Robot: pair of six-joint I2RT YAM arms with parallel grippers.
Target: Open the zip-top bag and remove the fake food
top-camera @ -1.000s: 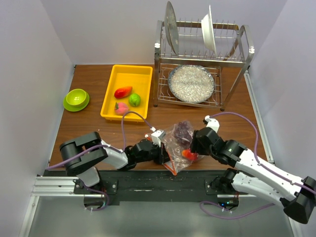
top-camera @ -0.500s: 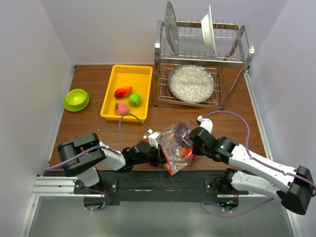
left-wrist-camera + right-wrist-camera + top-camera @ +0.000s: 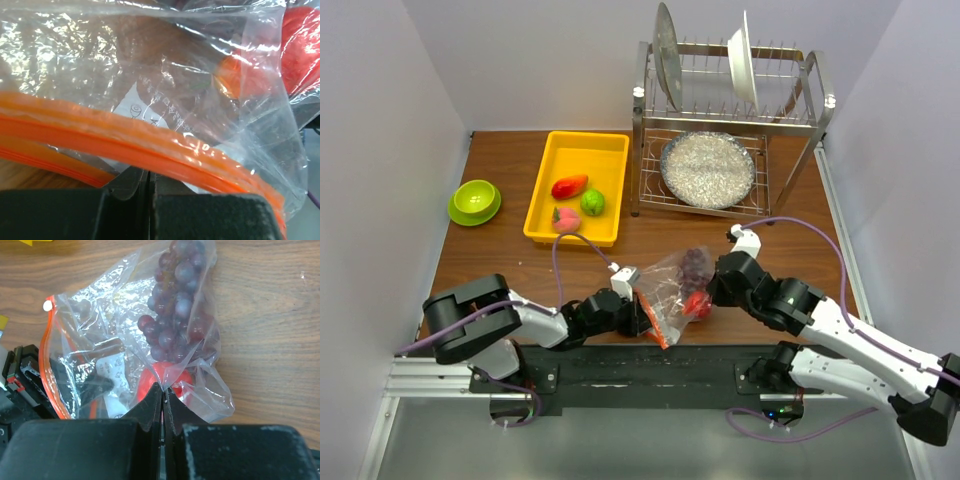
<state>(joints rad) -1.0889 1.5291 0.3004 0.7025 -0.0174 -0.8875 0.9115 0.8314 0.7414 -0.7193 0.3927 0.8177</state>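
My right gripper should push the red pepper [image 3: 159, 371] toward the bag's orange zip strip [image 3: 43, 360] while my left gripper opens, since it sits beyond my left gripper's shut fingers.
The zip-top bag [image 3: 665, 288] lies crumpled on the wood near the front edge, its orange zip strip [image 3: 150, 145] facing left. Inside it sit a dark purple grape bunch [image 3: 175, 305] and a red pepper [image 3: 159, 376]. My left gripper [image 3: 641, 309] is shut on the bag at the zip edge, and the strip crosses just above its fingertips [image 3: 135, 182]. My right gripper [image 3: 163, 389] is shut on a fold of the clear plastic just in front of the red pepper, on the bag's right side [image 3: 711, 291].
A yellow tray [image 3: 585, 160] at the back left holds an orange-red piece [image 3: 569, 186], a green fruit [image 3: 592, 202] and a pink peach [image 3: 566, 218]. A lime-green bowl [image 3: 474, 201] sits far left. A metal dish rack [image 3: 730, 130] with plates stands behind.
My right gripper, open a second ago, has shut on the bag's plastic. The left gripper has drawn the zip edge slightly leftward, and the bag now stretches between both.
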